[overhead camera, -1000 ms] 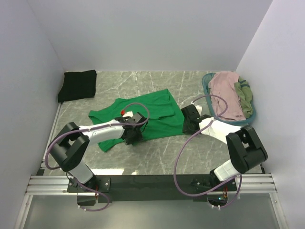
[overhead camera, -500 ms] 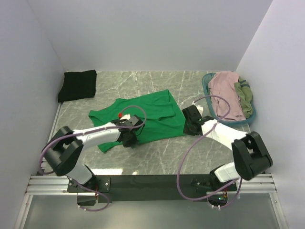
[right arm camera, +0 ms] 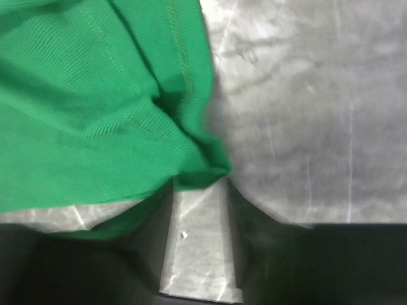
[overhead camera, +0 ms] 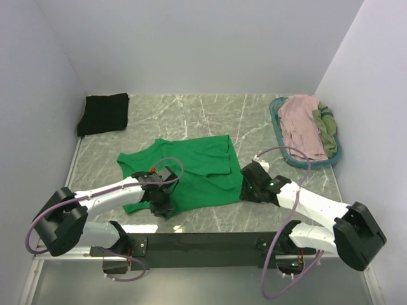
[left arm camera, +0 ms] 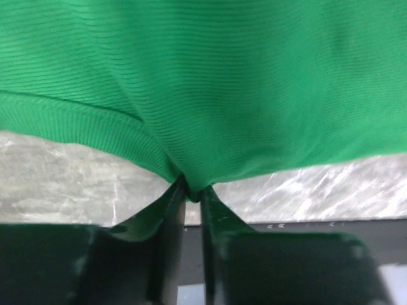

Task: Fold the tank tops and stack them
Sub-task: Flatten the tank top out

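Observation:
I can see a fold (overhead camera: 219,173) running across the green tank top, so next my right gripper grabs its far corner (overhead camera: 227,136) and pulls the cloth straight before folding.
The bright green tank top (overhead camera: 197,165) lies spread out in the middle of the table. My left gripper (overhead camera: 160,204) is at its near left edge and is shut on a pinch of the hem (left arm camera: 193,190); the green cloth (left arm camera: 203,82) fills that wrist view. My right gripper (overhead camera: 248,189) is at the top's near right corner. Its jaws stand apart in the right wrist view (right arm camera: 200,181), with the corner of the green cloth (right arm camera: 82,95) lying between the tips. A black tank top (overhead camera: 103,113) lies folded at the back left.
A teal oval basket (overhead camera: 274,115) at the back right holds a dusty pink top (overhead camera: 300,124) and an olive top (overhead camera: 325,127). White walls close in three sides. The black rail with the arm bases (overhead camera: 203,241) runs along the near edge.
Both grippers have moved toward the near edge, and the green tank top has slid nearer with them. The right arm now stretches low across the table.

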### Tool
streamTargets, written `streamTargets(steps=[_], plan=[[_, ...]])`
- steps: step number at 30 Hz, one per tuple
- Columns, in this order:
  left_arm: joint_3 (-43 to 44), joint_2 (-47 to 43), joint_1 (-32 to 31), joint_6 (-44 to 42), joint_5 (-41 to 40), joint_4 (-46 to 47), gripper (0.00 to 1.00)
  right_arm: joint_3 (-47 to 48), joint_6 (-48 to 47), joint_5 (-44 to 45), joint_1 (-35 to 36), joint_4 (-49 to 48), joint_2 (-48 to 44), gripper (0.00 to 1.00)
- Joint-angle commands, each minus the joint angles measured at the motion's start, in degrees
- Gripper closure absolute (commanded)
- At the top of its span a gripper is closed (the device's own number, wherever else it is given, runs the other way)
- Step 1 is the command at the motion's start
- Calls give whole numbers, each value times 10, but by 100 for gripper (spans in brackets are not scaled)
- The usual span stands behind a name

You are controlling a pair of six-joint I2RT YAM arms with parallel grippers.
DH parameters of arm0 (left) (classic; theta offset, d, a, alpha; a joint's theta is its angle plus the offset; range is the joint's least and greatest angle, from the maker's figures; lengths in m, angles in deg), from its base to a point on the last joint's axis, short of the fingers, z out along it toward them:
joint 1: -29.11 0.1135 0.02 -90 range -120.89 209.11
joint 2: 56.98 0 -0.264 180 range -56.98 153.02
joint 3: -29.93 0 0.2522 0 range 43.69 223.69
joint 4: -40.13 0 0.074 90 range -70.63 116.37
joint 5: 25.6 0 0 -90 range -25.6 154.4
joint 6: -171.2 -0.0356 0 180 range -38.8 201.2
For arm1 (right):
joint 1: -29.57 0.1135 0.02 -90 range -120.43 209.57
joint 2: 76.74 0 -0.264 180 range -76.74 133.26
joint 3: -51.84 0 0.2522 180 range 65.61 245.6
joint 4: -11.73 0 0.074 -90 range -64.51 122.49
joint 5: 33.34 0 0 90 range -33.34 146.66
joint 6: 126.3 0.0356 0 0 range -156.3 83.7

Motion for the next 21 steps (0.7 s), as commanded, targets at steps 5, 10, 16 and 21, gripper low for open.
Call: streamTargets(steps=[5,10,16,21], plan=[[104,-30,-2,-77,32,-60,45,104,6,55,-11,34,-68,41],[239,-5,-3,-104,29,-37,44,224,-83,-11,-92,-30,60,47],[243,76,-8,-57,80,180,47,389,-144,-171,-176,-64,283,55],[187,143,-35,22,89,476,48,474,-144,-239,-199,-65,407,57]])
